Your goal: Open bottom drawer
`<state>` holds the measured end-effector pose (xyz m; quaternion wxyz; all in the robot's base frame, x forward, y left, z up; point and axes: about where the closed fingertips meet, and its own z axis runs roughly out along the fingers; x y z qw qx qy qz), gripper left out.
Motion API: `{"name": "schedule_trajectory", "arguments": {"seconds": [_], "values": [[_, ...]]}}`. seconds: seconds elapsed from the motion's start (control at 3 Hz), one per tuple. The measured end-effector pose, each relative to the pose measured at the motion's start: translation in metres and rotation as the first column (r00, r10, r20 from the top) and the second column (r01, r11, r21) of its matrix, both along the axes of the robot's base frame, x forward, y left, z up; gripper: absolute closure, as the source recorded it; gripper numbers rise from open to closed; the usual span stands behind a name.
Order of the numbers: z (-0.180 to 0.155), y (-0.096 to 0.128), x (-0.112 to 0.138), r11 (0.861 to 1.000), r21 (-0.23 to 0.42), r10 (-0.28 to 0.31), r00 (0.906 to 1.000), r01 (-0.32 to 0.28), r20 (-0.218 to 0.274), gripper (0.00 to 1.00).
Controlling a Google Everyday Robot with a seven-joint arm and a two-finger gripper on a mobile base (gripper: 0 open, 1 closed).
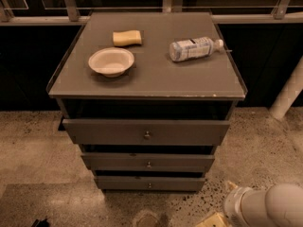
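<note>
My gripper will slide the bottom drawer [149,184] forward alone when it pulls, and the middle drawer above will stay shut, since a dark gap [149,174] separates the two.
The bottom drawer [149,183] is the lowest and narrowest grey front of the grey cabinet [147,79], with a tiny round knob [149,186] at its centre. It sits near the floor, below the middle drawer [147,162] and the wide top drawer [147,132]. My gripper [214,220] is at the lower right edge of the view, on the end of my white arm [265,206]. It is high above the floor, to the right of and in front of the bottom drawer, and apart from it. Most of it is cut off by the frame edge.
On the cabinet top lie a white bowl [111,61], a yellow sponge [127,38] and a plastic bottle [195,48] on its side. A white pipe [288,93] slants at the right. Speckled floor [33,174] surrounds the cabinet; a dark wall runs behind.
</note>
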<state>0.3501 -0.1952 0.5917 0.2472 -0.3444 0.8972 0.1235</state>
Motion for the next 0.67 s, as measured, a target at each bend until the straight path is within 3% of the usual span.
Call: {"name": "schedule_trajectory", "arguments": {"seconds": [0.33, 0.67], "values": [[-0.052, 0.005, 0.024, 0.995, 0.088, -0.060, 0.9972, 0.056, 0.045, 0.00], [-0.083, 0.013, 0.019, 0.989, 0.132, -0.073, 0.9973, 0.072, 0.003, 0.19]]}}
